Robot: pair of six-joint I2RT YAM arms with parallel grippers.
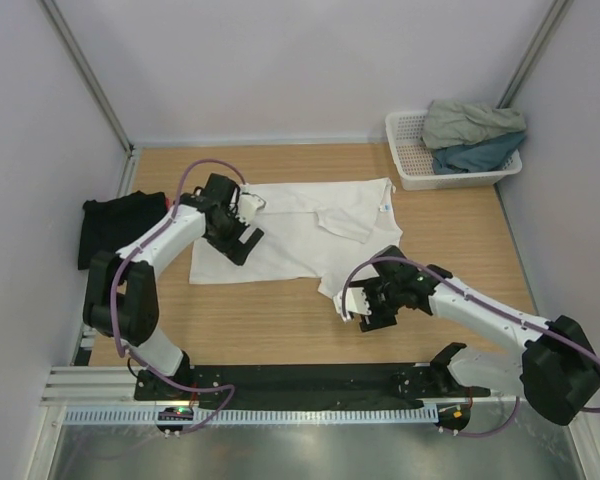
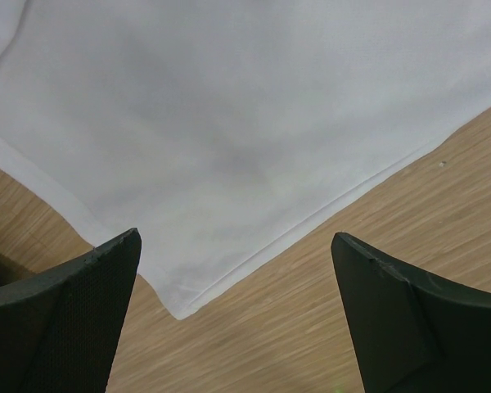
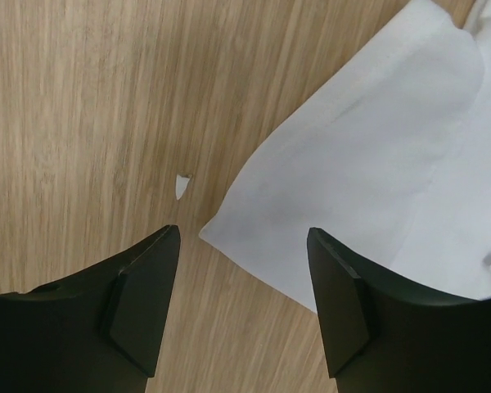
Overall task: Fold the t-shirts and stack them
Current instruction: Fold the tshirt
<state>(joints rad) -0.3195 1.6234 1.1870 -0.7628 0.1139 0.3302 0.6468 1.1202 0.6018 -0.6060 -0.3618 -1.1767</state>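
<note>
My grippers will lift and carry the corners of the white t-shirt [image 1: 285, 242], and it will fold over onto its far half because the near side [image 1: 265, 281] lies flat and loose.
A white t-shirt [image 1: 300, 235] with a small blue label [image 1: 385, 207] lies partly folded on the wooden table. My left gripper [image 1: 243, 238] is open over the shirt's left part. In the left wrist view a hemmed corner of the shirt [image 2: 229, 147] lies between the open fingers of that gripper [image 2: 236, 237]. My right gripper [image 1: 365, 306] is open and empty just over the shirt's near right corner. That corner [image 3: 368, 164] shows in the right wrist view ahead of the open gripper [image 3: 244, 232]. A black t-shirt [image 1: 120, 225] lies folded at the left edge.
A white lattice basket [image 1: 408, 160] at the far right corner holds a grey-green shirt [image 1: 470, 122] on a teal one [image 1: 480, 155]. A small white chip [image 3: 182, 186] lies on the wood by the shirt corner. Walls stand close on the left, back and right.
</note>
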